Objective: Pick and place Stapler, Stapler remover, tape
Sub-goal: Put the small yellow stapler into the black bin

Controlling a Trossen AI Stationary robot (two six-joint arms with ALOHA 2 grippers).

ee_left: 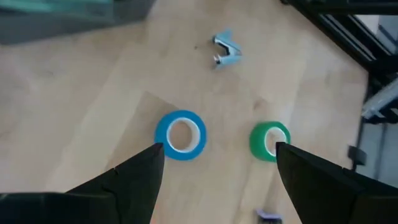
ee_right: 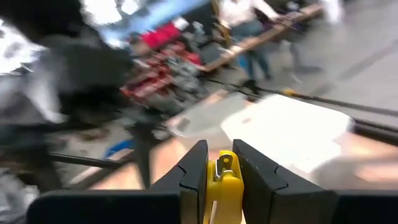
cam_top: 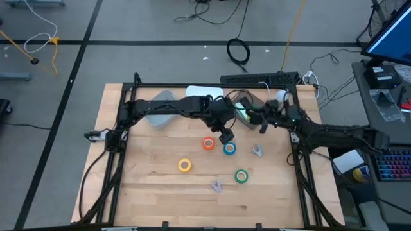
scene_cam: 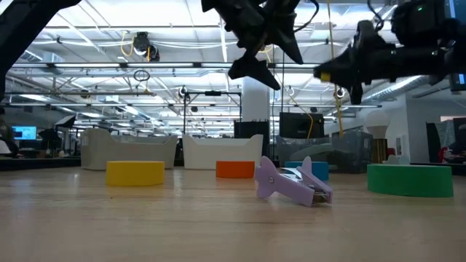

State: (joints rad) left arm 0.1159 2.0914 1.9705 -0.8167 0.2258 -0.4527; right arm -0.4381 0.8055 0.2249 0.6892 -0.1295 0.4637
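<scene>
My right gripper is aiming the yellow stapler [ee_right: 225,186] past the grey tray toward my left gripper, so I should swing back and lower it by the mint stapler [cam_top: 243,113].
My left gripper [cam_top: 226,136] [ee_left: 217,155] hangs open above the table, over the blue tape roll [cam_top: 229,149] [ee_left: 181,134] and beside the red-orange roll [cam_top: 208,144]; it touches nothing. The yellow roll [cam_top: 185,165] and the green roll [cam_top: 241,176] [ee_left: 268,140] lie flat on the wood. Two stapler removers [cam_top: 257,151] [cam_top: 217,185], one lilac and one light blue-grey, lie on the table, one close to the low camera [scene_cam: 291,185]. My right gripper [cam_top: 249,118] [ee_right: 217,165] is raised near the far trays and shut on a yellow stapler [ee_right: 222,186]. My right gripper pinches the yellow stapler between its two fingers [ee_right: 193,174]. One end of the stapler, with a small metal fitting [ee_right: 224,163], shows between the fingertips. The stapler is lifted clear of the table; the fingers hide the rest of it.
A grey tray [cam_top: 160,109] and a white tray [cam_top: 204,94] sit near the table's far edge. A dark frame [cam_top: 122,154] runs along the table's left, right and far sides. The near part of the wooden table [cam_top: 167,202] is bare.
</scene>
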